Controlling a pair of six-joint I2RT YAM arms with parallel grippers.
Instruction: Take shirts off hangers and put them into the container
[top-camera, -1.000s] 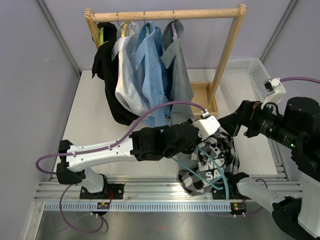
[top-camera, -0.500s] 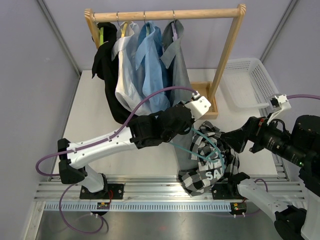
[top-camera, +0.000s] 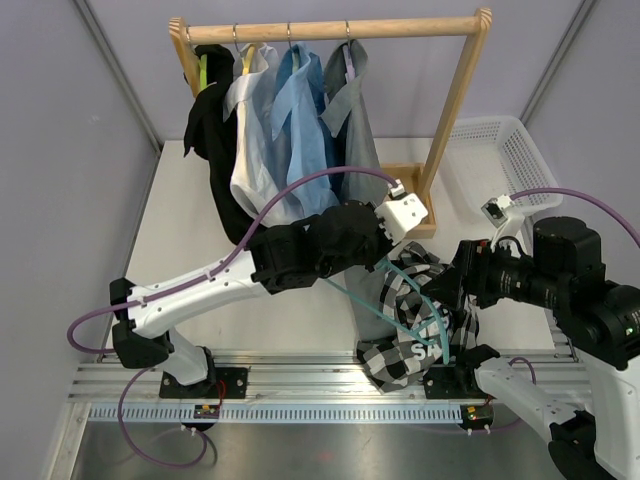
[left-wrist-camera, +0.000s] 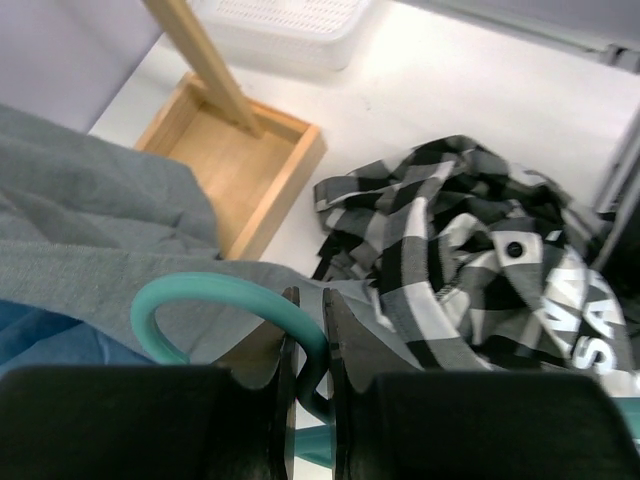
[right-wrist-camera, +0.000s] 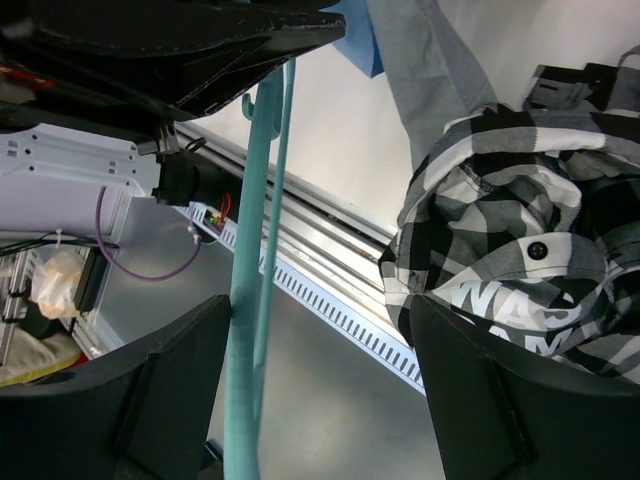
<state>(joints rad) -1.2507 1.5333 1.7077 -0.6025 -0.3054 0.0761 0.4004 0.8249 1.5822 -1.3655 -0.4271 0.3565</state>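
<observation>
The hanger's loose end (top-camera: 443, 335) should go into my right gripper, which should then raise the hanger toward the rail, since my left gripper has the teal hanger by its hook (left-wrist-camera: 200, 284).
The black-and-white checked shirt (top-camera: 418, 322) (left-wrist-camera: 450, 230) (right-wrist-camera: 500, 210) lies crumpled near the table's front edge, off the teal hanger (top-camera: 362, 302) (left-wrist-camera: 220, 290) (right-wrist-camera: 250, 250). My left gripper (left-wrist-camera: 310, 300) is shut on that hanger's curved top, above and left of the shirt. My right gripper (right-wrist-camera: 320, 310) (top-camera: 452, 290) is open and hovers over the shirt. The hanger bar runs by its left finger and checked cloth lies by its right finger. Black (top-camera: 210, 150), white (top-camera: 250, 160), light blue (top-camera: 305, 120) and grey (top-camera: 355, 130) shirts hang on the rail. The white container (top-camera: 520, 150) (left-wrist-camera: 290, 30) stands at the back right.
The wooden rack (top-camera: 330, 28) spans the back, and its box base (top-camera: 410, 190) (left-wrist-camera: 240, 150) sits between the shirts and the basket. Lime (top-camera: 203, 70) and lilac (top-camera: 352, 62) hangers show at the rail. The aluminium base rail (top-camera: 300, 385) runs along the front.
My left gripper has drawn the teal hanger up and back from the checked shirt. My right gripper has come down and left over the shirt, its jaws narrowing a little.
</observation>
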